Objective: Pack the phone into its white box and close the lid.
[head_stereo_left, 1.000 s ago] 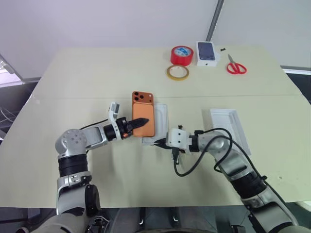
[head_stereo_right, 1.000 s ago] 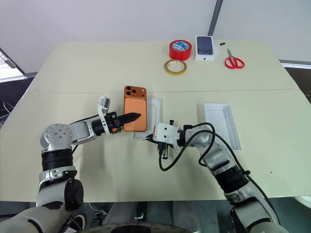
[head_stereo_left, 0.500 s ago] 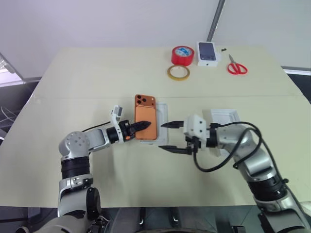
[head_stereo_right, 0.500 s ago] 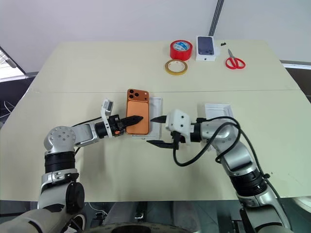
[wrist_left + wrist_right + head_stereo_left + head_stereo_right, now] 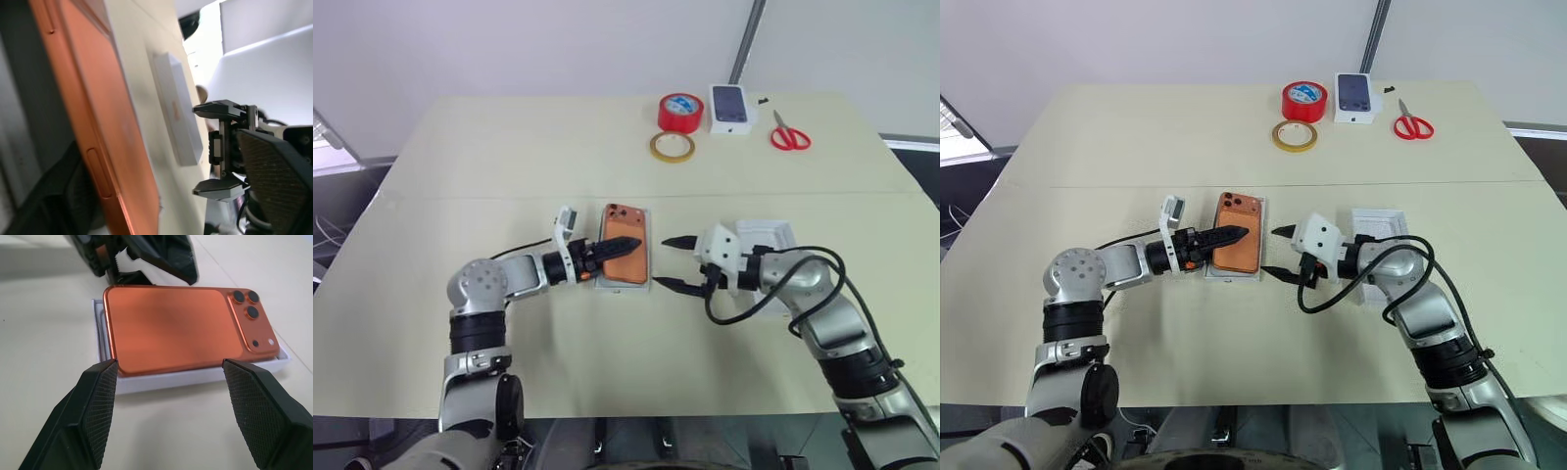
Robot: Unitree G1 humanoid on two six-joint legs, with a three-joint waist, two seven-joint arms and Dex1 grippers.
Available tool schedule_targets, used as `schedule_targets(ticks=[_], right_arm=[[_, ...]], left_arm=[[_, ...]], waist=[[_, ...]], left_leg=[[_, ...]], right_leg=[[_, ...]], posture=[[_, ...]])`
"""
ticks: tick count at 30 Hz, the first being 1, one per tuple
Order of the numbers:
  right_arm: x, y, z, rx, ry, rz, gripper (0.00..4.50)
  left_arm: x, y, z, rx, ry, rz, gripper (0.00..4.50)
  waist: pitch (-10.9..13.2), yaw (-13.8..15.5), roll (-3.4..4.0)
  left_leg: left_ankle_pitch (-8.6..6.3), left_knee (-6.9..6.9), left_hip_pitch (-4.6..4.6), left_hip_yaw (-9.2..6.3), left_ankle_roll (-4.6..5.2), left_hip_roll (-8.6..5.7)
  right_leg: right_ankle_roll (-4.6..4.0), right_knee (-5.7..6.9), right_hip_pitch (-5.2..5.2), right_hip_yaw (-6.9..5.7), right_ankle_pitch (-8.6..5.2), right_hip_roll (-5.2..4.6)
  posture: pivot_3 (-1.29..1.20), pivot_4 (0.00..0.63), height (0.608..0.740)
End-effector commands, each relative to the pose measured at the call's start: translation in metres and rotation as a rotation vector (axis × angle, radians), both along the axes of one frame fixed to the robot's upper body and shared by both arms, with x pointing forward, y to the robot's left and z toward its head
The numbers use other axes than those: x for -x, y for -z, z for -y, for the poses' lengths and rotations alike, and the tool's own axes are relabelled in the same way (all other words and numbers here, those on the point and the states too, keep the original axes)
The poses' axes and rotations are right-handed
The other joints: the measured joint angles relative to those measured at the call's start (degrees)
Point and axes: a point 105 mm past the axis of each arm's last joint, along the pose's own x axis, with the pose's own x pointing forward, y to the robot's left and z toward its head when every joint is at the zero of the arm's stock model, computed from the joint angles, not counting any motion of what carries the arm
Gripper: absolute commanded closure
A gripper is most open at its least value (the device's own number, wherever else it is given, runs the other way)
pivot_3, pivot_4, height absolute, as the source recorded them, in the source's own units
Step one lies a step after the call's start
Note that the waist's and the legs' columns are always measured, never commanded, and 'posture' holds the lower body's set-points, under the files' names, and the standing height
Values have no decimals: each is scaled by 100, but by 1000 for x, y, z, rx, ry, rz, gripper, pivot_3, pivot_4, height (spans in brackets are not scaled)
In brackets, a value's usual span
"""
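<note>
The white rim (image 5: 623, 287) can be seen around the orange phone, so I expect the orange phone to move along inside the white box when the robot's left gripper pushes the box.
The orange phone (image 5: 625, 258) lies back up on the white box (image 5: 161, 380), whose rim shows around it; I cannot tell if it sits fully inside. My left gripper (image 5: 625, 247) reaches over the phone from the left. It is open: the phone's edge lies against one finger and the other stands well clear. My right gripper (image 5: 662, 262) hovers just right of the box, open, its fingertips (image 5: 105, 382) spread less wide than the phone with nothing between them. The lid (image 5: 773, 233) lies on the table to the right, partly behind my right arm.
At the table's far side are a red tape roll (image 5: 680, 111), a tan tape ring (image 5: 672, 147), a small white box printed with a dark phone (image 5: 728, 106) and red scissors (image 5: 790, 132). A black cable loops from my right wrist (image 5: 744, 308).
The phone has moved right from partly over the white box to lie more squarely on it. My left gripper came along and opened. My right gripper opened, rose and drew back to the right of the box.
</note>
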Motion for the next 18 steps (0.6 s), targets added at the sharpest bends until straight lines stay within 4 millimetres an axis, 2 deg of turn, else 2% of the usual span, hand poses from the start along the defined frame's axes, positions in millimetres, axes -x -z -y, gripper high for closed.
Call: schedule_targets(ticks=[1,6,18], right_arm=[[-3,-6,-4,-21,-4,41,919],[-6,-5,-8,-30,-5,51,919],[-9,-3,-18,-39,-23,62,919]], left_arm=[[5,-7,0,-94,32,45,384],[11,-15,-5,-137,58,67,384],[9,-31,-12,-254,81,152,384]], waist=[[0,2,0],[0,1,0],[0,5,0]], left_leg=[[0,0,0,0,0,0],[0,0,0,0,-1,0],[1,0,0,0,-1,0]], right_leg=[[0,1,0,0,0,0],[0,1,0,0,0,0],[0,2,-1,0,0,1]], posture=[[0,150,740],[0,150,740],[0,150,740]])
